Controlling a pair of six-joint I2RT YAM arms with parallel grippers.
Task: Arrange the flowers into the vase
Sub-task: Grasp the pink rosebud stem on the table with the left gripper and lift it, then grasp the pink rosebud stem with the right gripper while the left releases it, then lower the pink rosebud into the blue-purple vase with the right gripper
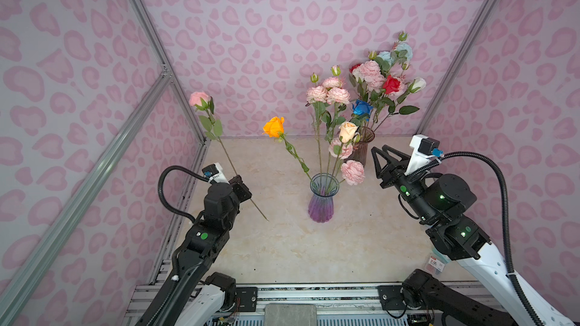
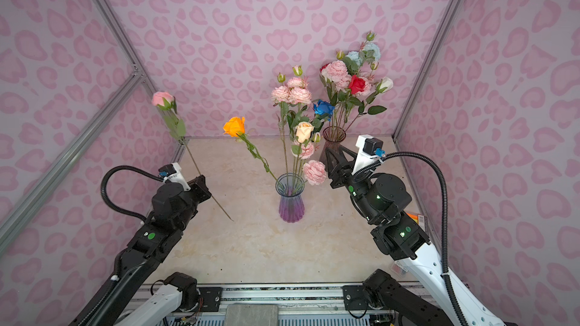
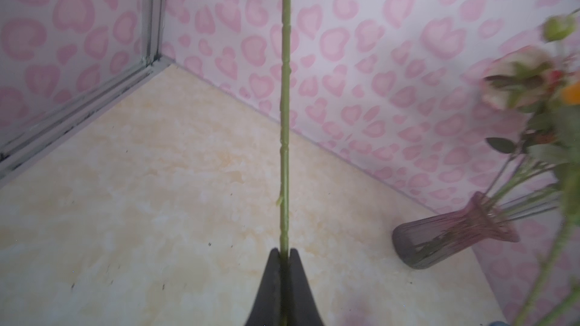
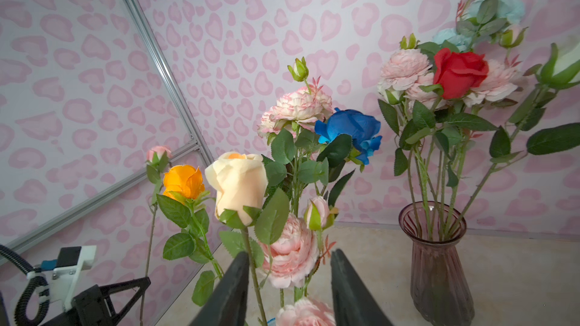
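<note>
The pink rose (image 1: 199, 99) leans away from the vase in my left gripper, so my right gripper should grab its stem (image 1: 228, 156) and lower the rose in upright.
My left gripper (image 1: 241, 187) (image 3: 284, 250) is shut on the green stem (image 3: 285, 120) of a pink rose (image 1: 199, 98) (image 2: 162, 98). The rose is held tilted above the table, left of the vase, its head up by the left wall. The purple glass vase (image 1: 323, 205) (image 2: 292, 205) stands mid-table. It holds an orange rose (image 1: 274, 127), a cream rose (image 1: 347, 131) (image 4: 238, 186) and pink peony sprays (image 1: 328, 94). My right gripper (image 1: 378, 149) (image 4: 289, 252) is open and empty, just right of those flowers.
A dark pink glass vase (image 1: 364, 148) (image 4: 439, 265) at the back right holds a red rose (image 1: 391, 84), pale blue and pink heads; a blue rose (image 1: 362, 108) shows beside it. Heart-patterned walls with metal framing (image 1: 163, 67) enclose the marble tabletop (image 1: 282, 246).
</note>
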